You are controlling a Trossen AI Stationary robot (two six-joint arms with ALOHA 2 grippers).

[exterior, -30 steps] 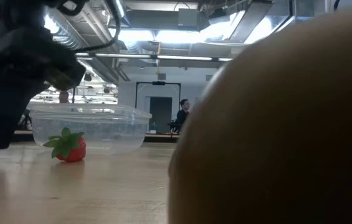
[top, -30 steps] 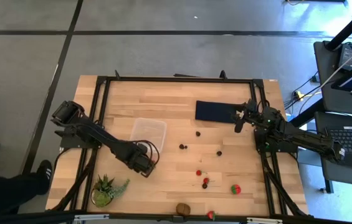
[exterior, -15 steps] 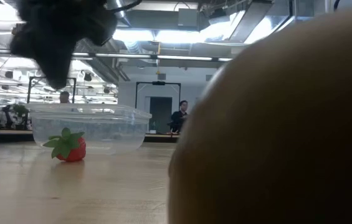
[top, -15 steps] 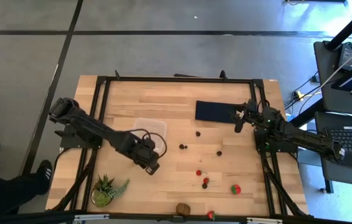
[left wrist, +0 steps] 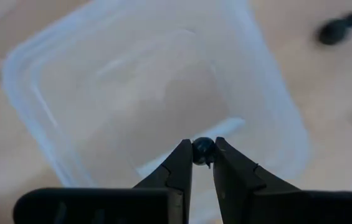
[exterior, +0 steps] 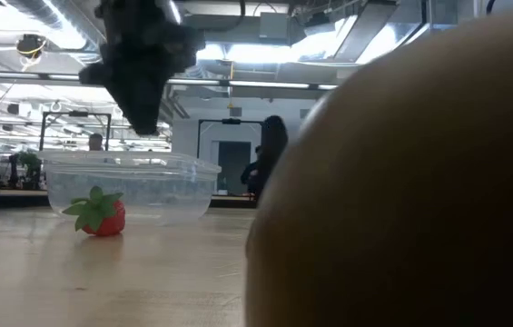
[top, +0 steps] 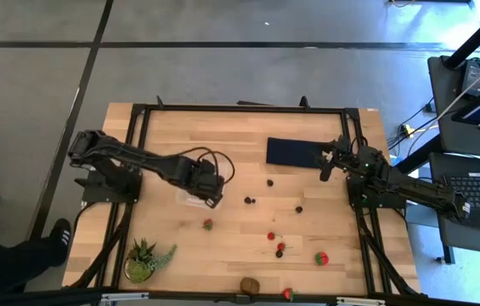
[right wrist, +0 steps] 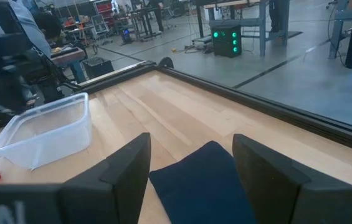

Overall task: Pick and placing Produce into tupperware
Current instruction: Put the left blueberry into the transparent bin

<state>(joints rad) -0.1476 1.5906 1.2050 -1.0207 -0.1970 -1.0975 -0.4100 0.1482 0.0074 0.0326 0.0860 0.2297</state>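
My left gripper goes on down past the tupperware's rim before it lets go close above its bottom (left wrist: pixel 176 102), as the dark berry (left wrist: pixel 204 150) hangs over the clear tupperware's open inside.
My left gripper (left wrist: pixel 202 160) hangs above the clear tupperware (left wrist: pixel 132 81), shut on a tiny dark berry (left wrist: pixel 202 149). In the high view the arm covers most of the tupperware (top: pixel 189 199), and my left gripper (top: pixel 213 198) is over its near right part. A strawberry (top: pixel 208 224) lies on the table just near of it. More dark berries (top: pixel 249 201), strawberries (top: pixel 321 257) and a brown kiwi (top: pixel 249 286) lie to the right and near. My right gripper (right wrist: pixel 191 152) stands open at the far right, over a dark blue rectangle (top: pixel 295 153). My left gripper pinches the small dark berry (left wrist: pixel 202 149) between the free ends of its two fingers (left wrist: pixel 182 163). The fingers come from above, pointing steeply down. The berry is lifted clear, above the inside of the tupperware.
A spiky potted plant (top: pixel 146 259) stands at the near left corner. The kiwi (exterior: pixel 401 182) fills the right of the low view, close to that camera. Black frame rails (top: pixel 240 108) run along the table's edges. People show in the room beyond.
My left gripper has risen from beside the strawberry, gone a little toward the table's right edge and then toward the far edge, and now hangs over the tupperware. It has stayed shut. The strawberry has kept its place.
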